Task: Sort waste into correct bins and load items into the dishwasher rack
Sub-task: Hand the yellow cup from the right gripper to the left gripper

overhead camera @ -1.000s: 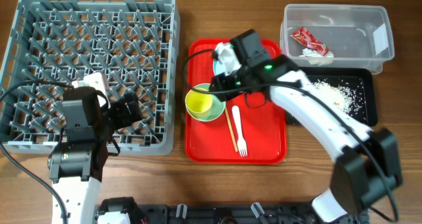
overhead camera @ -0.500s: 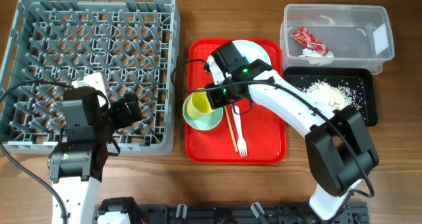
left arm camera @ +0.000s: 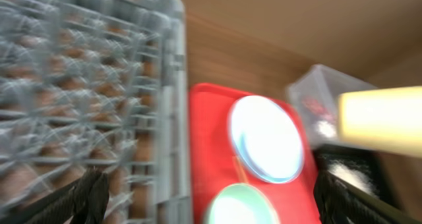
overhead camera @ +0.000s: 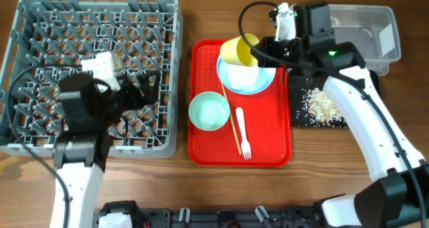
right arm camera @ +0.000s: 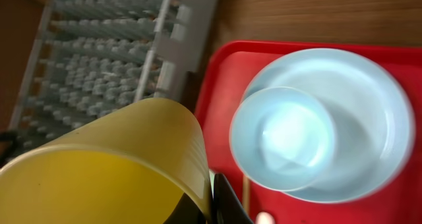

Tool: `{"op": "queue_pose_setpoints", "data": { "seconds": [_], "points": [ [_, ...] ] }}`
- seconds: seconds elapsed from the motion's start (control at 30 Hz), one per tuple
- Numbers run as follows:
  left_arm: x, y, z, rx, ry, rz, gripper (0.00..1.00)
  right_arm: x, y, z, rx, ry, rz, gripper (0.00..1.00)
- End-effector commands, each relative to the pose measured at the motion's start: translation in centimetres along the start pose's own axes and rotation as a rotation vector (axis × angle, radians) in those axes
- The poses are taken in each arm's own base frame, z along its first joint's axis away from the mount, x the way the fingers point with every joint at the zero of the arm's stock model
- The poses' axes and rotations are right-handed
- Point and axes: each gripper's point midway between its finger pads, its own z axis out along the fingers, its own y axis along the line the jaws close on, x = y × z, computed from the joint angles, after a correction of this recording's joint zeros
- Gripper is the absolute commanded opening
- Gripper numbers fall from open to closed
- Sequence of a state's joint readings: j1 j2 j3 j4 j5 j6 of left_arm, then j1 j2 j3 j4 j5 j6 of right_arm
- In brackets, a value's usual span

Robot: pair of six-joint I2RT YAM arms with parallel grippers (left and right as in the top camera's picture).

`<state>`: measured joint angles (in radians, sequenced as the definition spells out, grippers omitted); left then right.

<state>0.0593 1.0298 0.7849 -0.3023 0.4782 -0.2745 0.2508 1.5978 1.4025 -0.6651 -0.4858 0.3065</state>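
The yellow cup [overhead camera: 237, 51] hangs from my right gripper, across the tray from the grey rack, so my left gripper should take the cup's loose end [overhead camera: 226, 51] and rack it.
My right gripper [overhead camera: 260, 51] is shut on the rim of the small yellow cup [overhead camera: 240, 50], which hangs tilted over the far edge of the red tray [overhead camera: 201, 147]. In the right wrist view the black fingers [right arm camera: 223, 199] pinch the cup's wall [right arm camera: 105, 165]. Below it the pale-blue bowl [right arm camera: 283, 135] sits in the pale-blue plate [right arm camera: 376, 112]. The pale-green bowl [overhead camera: 209, 111], white fork [overhead camera: 242, 133] and chopstick [overhead camera: 234, 131] lie on the tray. My left gripper [overhead camera: 149, 88] hangs open over the grey dishwasher rack [overhead camera: 94, 27], holding nothing.
The clear tub [overhead camera: 365, 27] stands at the back right, partly hidden by my right arm. In front of it lies the black tray [overhead camera: 335, 117] with rice crumbs [overhead camera: 322, 104]. The left wrist view is blurred and shows the rack's wall [left arm camera: 168, 105] beside the red tray [left arm camera: 211, 151].
My right gripper shut on the yellow cup, lifted it out of the pale-green bowl and carried it up and right to above the plate. The left arm shifted farther over the rack.
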Motion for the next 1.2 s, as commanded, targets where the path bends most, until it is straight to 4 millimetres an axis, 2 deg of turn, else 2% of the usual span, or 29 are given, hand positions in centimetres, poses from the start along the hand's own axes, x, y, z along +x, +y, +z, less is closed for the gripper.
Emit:
{"op": "queue_pose_setpoints", "data": {
  "seconds": [0.0,0.13,0.23,0.37,0.53,0.77,0.97,1.17],
  "points": [
    [0.2,-3.7,1.8,0.28,0.088,-0.114,1.0,1.0,3.9,0.4,-0.263,0.085,0.014,0.04],
    [-0.6,-6.6,3.0,0.534,0.138,-0.159,1.0,1.9,6.1,-0.2,-0.416,0.145,0.024,0.04],
    [-1.0,-9.3,2.9,0.717,0.17,-0.136,1.0,1.8,7.2,-0.7,-0.477,0.164,0.079,0.04],
    [-1.0,-12.0,2.3,0.826,0.18,-0.081,1.0,1.3,9.7,-2.1,-0.634,0.177,0.067,0.05],
    [-0.3,-15.4,1.4,0.923,0.176,0.011,0.96,1.5,10.7,-3.0,-0.705,0.205,0.077,0.04],
    [-0.7,-16.5,0.7,0.963,0.156,0.033,0.84,1.7,11.1,-3.4,-0.736,0.228,0.091,0.04],
    [-1.7,-17.6,-0.8,1.02,0.115,0.068,0.84,2.0,11.0,-3.3,-0.732,0.252,0.131,0.04],
    [-1.3,-17.8,-1.0,1.034,0.138,0.072,0.86,2.1,11.1,-3.5,-0.744,0.257,0.129,0.04]
  ]
}}
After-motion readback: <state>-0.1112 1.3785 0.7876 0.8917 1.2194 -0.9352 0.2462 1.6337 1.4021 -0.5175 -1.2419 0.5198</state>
